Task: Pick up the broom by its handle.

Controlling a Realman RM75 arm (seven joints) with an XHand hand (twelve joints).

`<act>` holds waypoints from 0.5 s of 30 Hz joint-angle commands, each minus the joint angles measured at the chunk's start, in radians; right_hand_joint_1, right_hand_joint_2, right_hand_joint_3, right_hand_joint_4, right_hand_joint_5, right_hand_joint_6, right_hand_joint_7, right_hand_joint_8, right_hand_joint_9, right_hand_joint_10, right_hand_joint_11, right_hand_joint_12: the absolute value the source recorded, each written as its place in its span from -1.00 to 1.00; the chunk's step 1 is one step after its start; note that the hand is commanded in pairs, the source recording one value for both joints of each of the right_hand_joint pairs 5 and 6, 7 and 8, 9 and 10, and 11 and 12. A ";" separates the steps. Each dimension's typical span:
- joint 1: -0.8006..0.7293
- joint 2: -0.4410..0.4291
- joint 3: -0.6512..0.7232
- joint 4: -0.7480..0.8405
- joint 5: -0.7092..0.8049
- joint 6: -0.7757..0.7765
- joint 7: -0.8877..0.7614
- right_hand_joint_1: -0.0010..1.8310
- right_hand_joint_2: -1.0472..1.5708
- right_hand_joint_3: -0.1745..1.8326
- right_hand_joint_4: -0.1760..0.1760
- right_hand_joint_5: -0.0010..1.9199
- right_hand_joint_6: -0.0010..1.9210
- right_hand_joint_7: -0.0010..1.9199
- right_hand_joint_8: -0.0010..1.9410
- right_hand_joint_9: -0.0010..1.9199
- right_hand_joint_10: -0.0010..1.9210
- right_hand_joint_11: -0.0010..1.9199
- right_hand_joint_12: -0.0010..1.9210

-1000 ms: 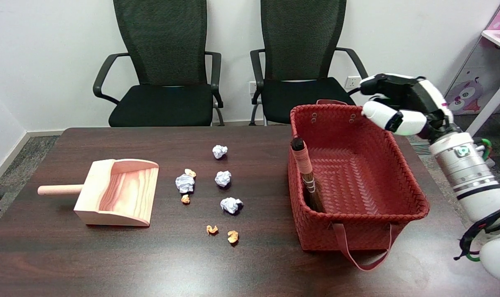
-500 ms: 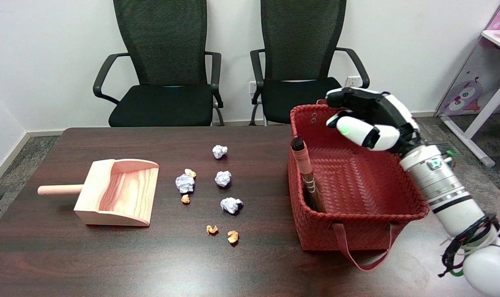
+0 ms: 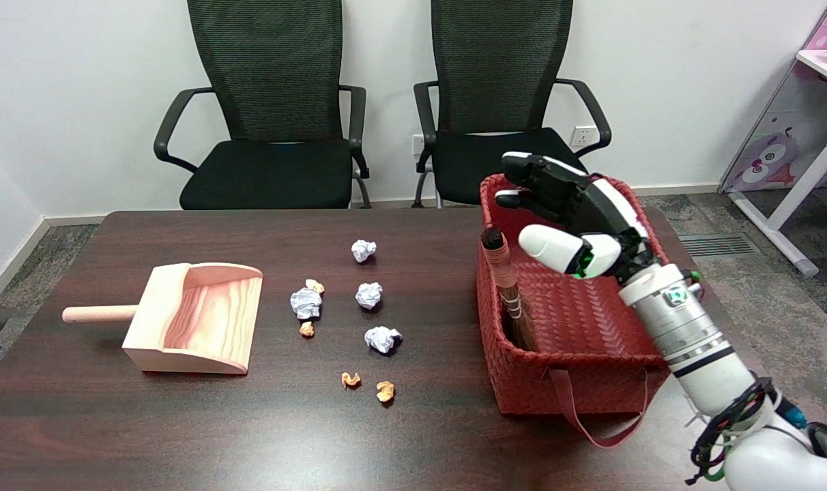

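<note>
I expect the broom (image 3: 501, 269) to show a long, hidden brush hanging down when I lift it, because the brown bristles (image 3: 522, 332) go out of sight behind the basket's rim.
The broom (image 3: 506, 286) stands inside the red woven basket (image 3: 577, 389), leaning against its left wall. Its handle, wrapped in pinkish cord with a dark tip, pokes just above the rim, and its brown bristles go down into the basket. My right hand (image 3: 572, 219) hovers over the basket, just right of the handle top and a little above it. Its fingers are spread apart and hold nothing, with a small gap between the thumb and the handle.
A wooden dustpan (image 3: 194, 318) lies at the table's left. Several crumpled white paper balls (image 3: 369, 295) and orange scraps (image 3: 385, 391) are scattered mid-table. Two black office chairs (image 3: 277, 109) stand behind the table. The basket's strap (image 3: 594, 423) hangs over its front.
My right hand and arm have swung left from beyond the basket's right rim to over the basket, close to the broom handle. The broom and the other things have not moved.
</note>
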 commanded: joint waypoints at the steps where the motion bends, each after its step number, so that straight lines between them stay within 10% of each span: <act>1: 0.091 -0.116 -0.086 0.058 -0.120 -0.030 0.003 0.00 -0.13 0.09 -0.81 -0.67 -0.67 -0.67 -0.67 -0.71 -0.71 -0.51 -0.51; 15: 0.098 -0.148 -0.088 0.077 -0.146 -0.084 -0.011 0.00 -0.10 -0.03 -0.84 -0.71 -0.71 -0.71 -0.71 -0.73 -0.73 -0.54 -0.54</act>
